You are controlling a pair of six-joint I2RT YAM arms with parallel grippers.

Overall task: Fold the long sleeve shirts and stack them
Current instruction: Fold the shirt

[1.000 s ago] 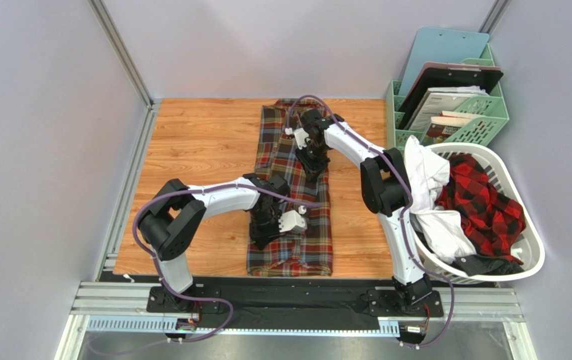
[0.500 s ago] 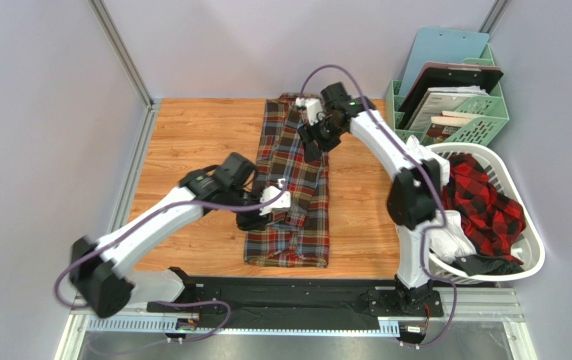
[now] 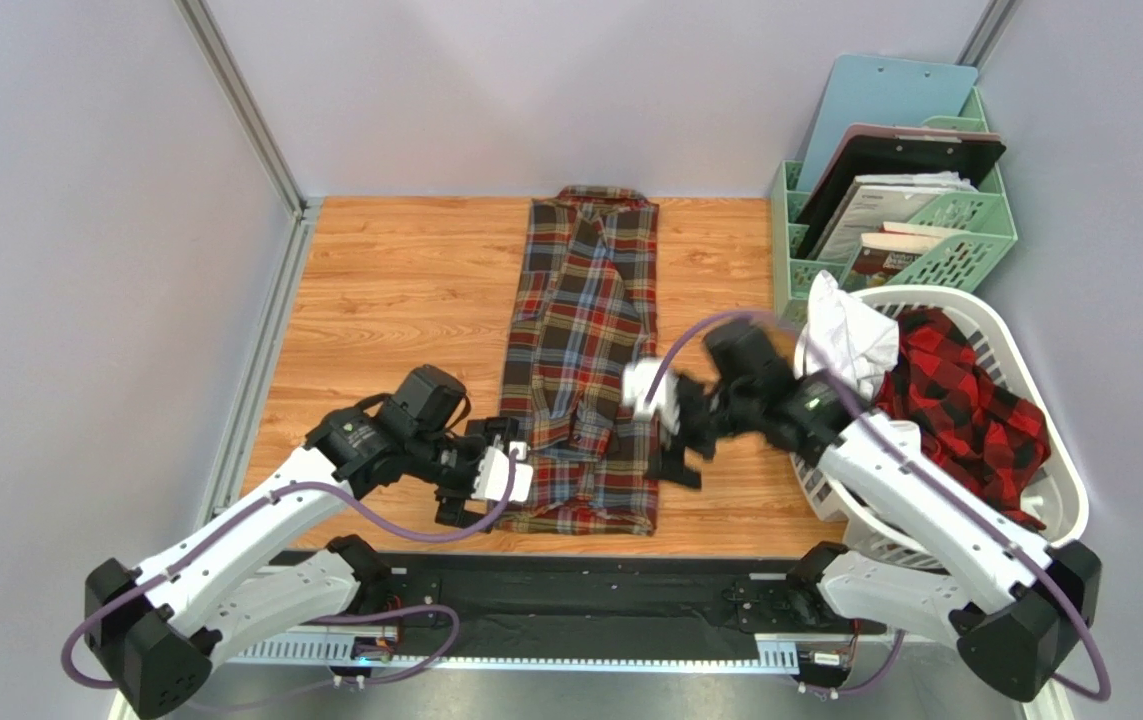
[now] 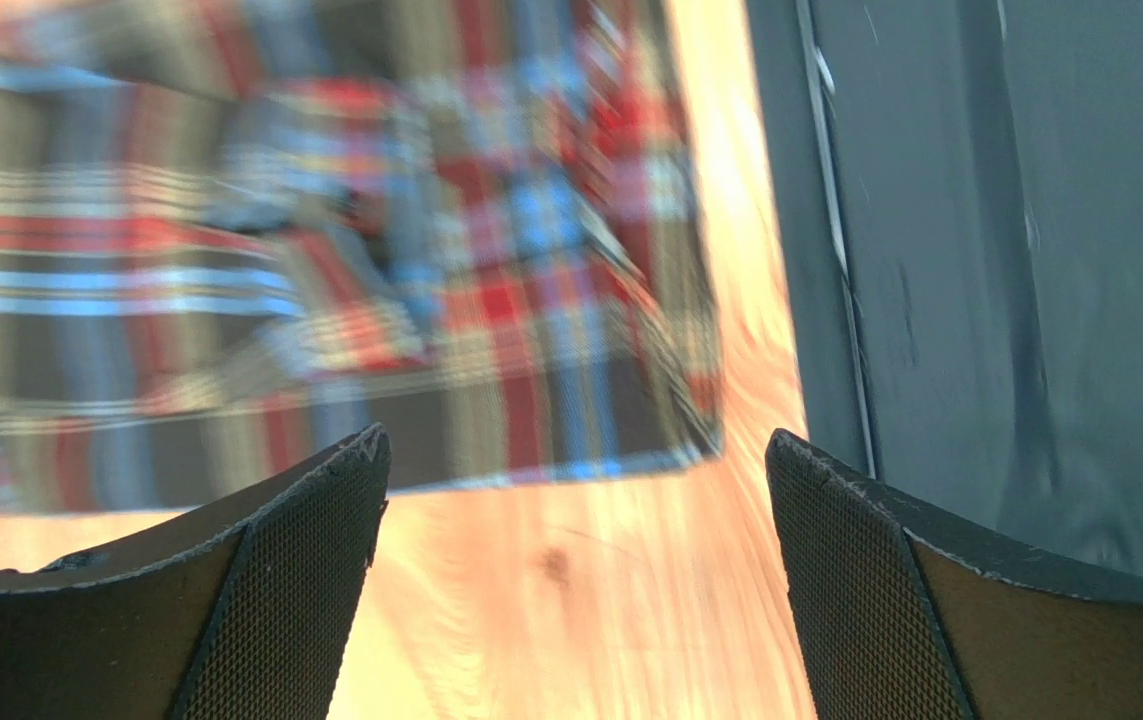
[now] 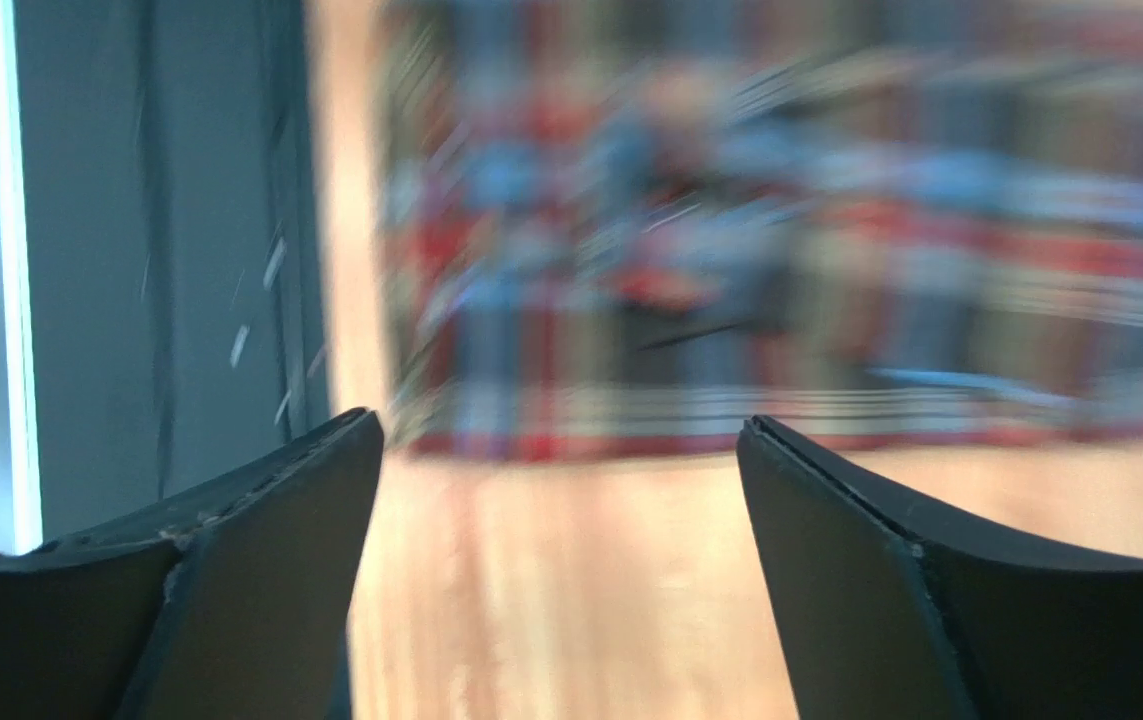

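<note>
The sleeves (image 3: 583,353) are folded over the shirt's back, so the near hem (image 3: 580,522) will turn the shirt's buttoned front up when the robot folds it toward the shirt's collar.
The brown-olive tartan long sleeve shirt (image 3: 580,360) lies flat as a long narrow strip on the wooden table (image 3: 382,300), collar at the far end. My left gripper (image 3: 484,473) hovers open just left of the shirt's near left corner. In the left wrist view the gripper (image 4: 574,443) holds nothing, with the shirt's corner (image 4: 382,300) ahead of it. My right gripper (image 3: 675,438) is open beside the shirt's near right edge. The right wrist view shows this gripper (image 5: 559,423) empty, facing the blurred shirt hem (image 5: 833,255). A red-and-black check shirt (image 3: 968,405) lies in the basket.
A white laundry basket (image 3: 1061,518) stands at the right with a white garment (image 3: 848,338) hanging over its rim. A green file organiser (image 3: 908,225) with folders sits at the back right. A black strip (image 3: 577,578) runs along the table's near edge. Walls close in on the left and back.
Both grippers have opened and let go of the tartan shirt. Both arms have drawn back to the shirt's near end, one on each side.
</note>
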